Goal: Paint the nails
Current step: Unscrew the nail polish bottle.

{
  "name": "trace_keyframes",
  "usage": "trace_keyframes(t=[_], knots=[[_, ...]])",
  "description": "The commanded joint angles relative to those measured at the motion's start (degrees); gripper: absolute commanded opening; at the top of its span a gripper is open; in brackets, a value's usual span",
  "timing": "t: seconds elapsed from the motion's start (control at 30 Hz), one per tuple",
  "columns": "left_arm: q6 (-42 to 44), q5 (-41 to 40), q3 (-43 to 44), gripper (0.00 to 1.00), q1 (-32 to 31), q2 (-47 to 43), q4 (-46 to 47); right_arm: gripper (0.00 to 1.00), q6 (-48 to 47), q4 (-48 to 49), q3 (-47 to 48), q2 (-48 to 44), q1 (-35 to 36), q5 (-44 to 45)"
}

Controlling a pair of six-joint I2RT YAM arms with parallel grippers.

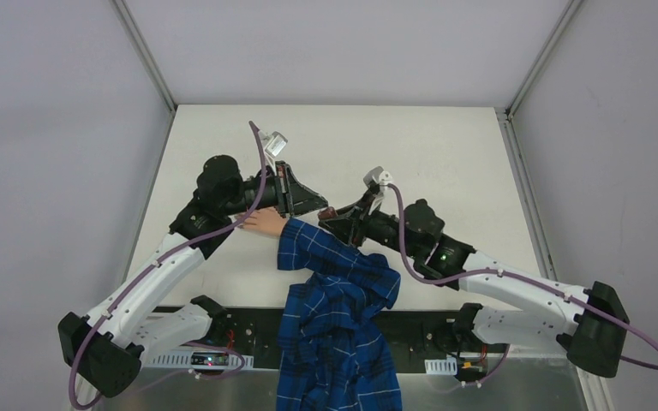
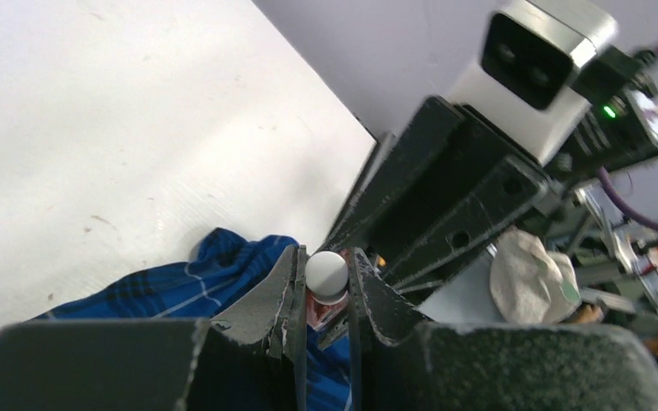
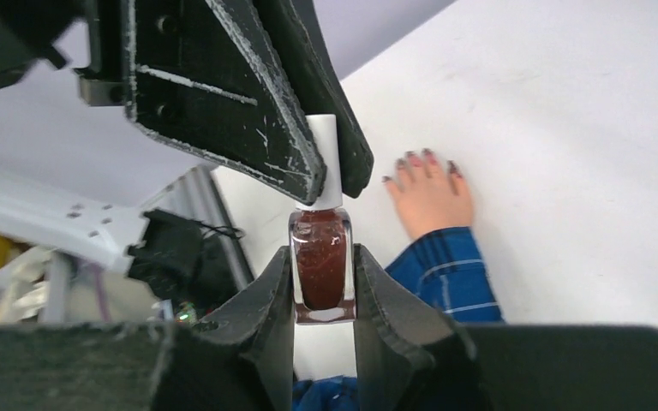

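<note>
My left gripper should open before I turn the bottle back (image 3: 321, 272), because my right gripper's wrist is still rolling over and the white cap (image 3: 326, 163) is still on the bottle.
A small polish bottle (image 3: 321, 267) of dark red liquid lies tipped on its side between the fingers of my right gripper (image 3: 323, 257), which is shut on its glass body. Its white cap (image 3: 326, 163) is pinched by my left gripper (image 2: 326, 261), shut on it from the other side; the cap (image 2: 326, 272) shows round between those fingers. The two grippers meet in the middle of the table (image 1: 326, 211). The pale hand (image 3: 433, 199) lies flat on the table beside them, its nails (image 3: 418, 159) dark reddish-purple. A blue plaid sleeve (image 1: 330, 257) runs from the hand to the near edge.
The white table (image 1: 445, 154) is walled by grey panels at the back and both sides. The sleeve's cloth (image 1: 334, 342) bunches over the near edge between the two arm bases. A crumpled pale rag (image 2: 531, 278) shows beyond the right arm in the left wrist view.
</note>
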Motion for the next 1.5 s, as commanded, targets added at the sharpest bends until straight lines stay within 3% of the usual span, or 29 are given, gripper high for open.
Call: trace_keyframes(t=[0.0, 0.3, 0.5, 0.6, 0.73, 0.83, 0.87, 0.93, 1.03, 1.13, 1.27, 1.47], knots=[[1.79, -6.36, 0.77, 0.0, 1.03, 0.09, -3.75, 0.0, -9.47, -1.78, 6.75, 4.21, 3.29, 22.74], [0.09, -14.79, 1.02, 0.0, 3.98, 2.48, -10.8, 0.0, -22.17, 2.08, 19.86, 22.09, 10.73, 47.42], [2.35, -15.82, 1.55, 0.0, 4.48, 1.41, -11.63, 0.0, -19.76, 1.65, 23.18, 25.7, 10.87, 45.54], [3.9, -16.25, 1.73, 0.26, 4.46, 0.08, -11.63, 0.0, -18.18, -0.57, 22.67, 24.8, 10.58, 44.33], [6.54, -16.74, 2.11, 0.75, 4.48, -2.59, -11.63, 0.0, -14.89, -3.87, 19.3, 21.02, 9.64, 41.73], [8.64, -19.08, 1.92, 0.97, 4.48, -5.82, -11.6, 0.0, -12.47, -5.5, 15.05, 16.32, 8.25, 39.02], [9.5, -20.13, 1.75, 0.99, 4.48, -6.75, -11.64, 0.0, -11.22, -6.66, 13.87, 14.84, 7.55, 37.51], [10.88, -21.53, 1.51, 0.99, 4.46, -8.3, -11.65, 0.0, -8.42, -10.51, 12.27, 11.86, 4.8, 31.34], [12.9, -19.55, 1.91, 0.99, 4.48, -8.78, -11.64, 0.0, -0.95, -16.83, 11.15, 7.92, -3.62, 9.83], [15.02, -11.09, 3.73, 0.99, 4.48, -6.81, -11.58, 0.0, 4.17, -17.75, 10.05, 5.1, -12.14, -13.8], [14.58, 0.28, 5.37, 0.99, 4.26, -3.65, -9.98, 0.0, 8.03, -16.71, 10.23, 4.62, -18.75, -38.48], [10.94, 10.48, 6.23, 0.99, 3.74, -0.21, -6.67, 0.0, 13.71, -9.65, 8.92, 5.3, -19.4, -52.7]])
